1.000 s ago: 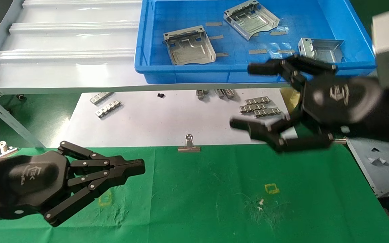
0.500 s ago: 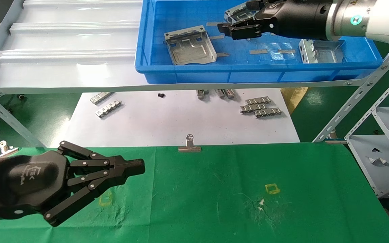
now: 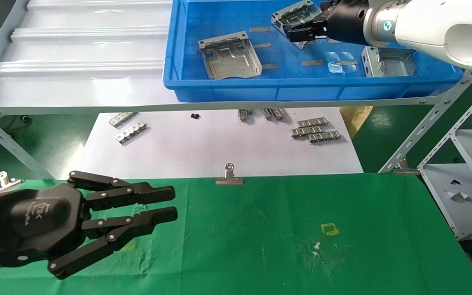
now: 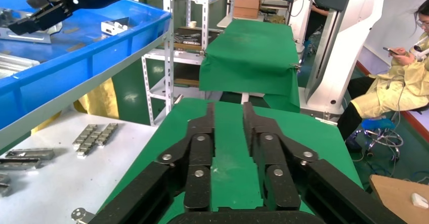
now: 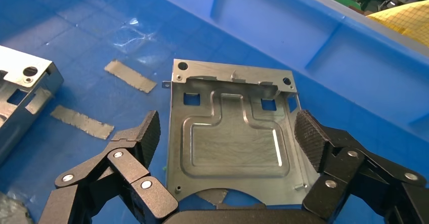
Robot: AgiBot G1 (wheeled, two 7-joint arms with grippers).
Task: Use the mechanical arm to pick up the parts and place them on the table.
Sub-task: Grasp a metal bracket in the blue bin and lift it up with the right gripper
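Observation:
The back part [image 5: 235, 135] takes up the whole gap between my right gripper's open fingers, so my right gripper should move over and pinch the back part's side [image 5: 172, 118] by the small tab.
Three silver parts lie in the blue bin [image 3: 178, 65]: one at its left [image 3: 230, 55], one at the back [image 3: 297, 16], one at the right [image 3: 389, 61]. My right gripper [image 3: 301, 32] hangs over the back part. In the right wrist view this part [image 5: 232, 143] lies flat between the open fingers [image 5: 146, 133] of the right gripper [image 5: 228, 133], which stand on either side of it without gripping. Another part [image 5: 20, 92] lies beside it. My left gripper [image 3: 173, 203] is empty over the green table [image 3: 260, 237], fingers a little apart; in the left wrist view it [image 4: 228, 113] shows a narrow gap.
The bin stands on a pale grey ribbed shelf [image 3: 76, 61]. Below it a white sheet [image 3: 203, 147] carries small toothed metal strips [image 3: 316, 129]. A silver binder clip [image 3: 229, 175] sits at the table's far edge. A yellow square outline [image 3: 329, 228] marks the cloth. A grey rack [image 3: 461, 192] stands at right.
My right arm swung from in front of the shelf into the bin and settled over the back part. My left gripper's fingers, shut before, have parted a little.

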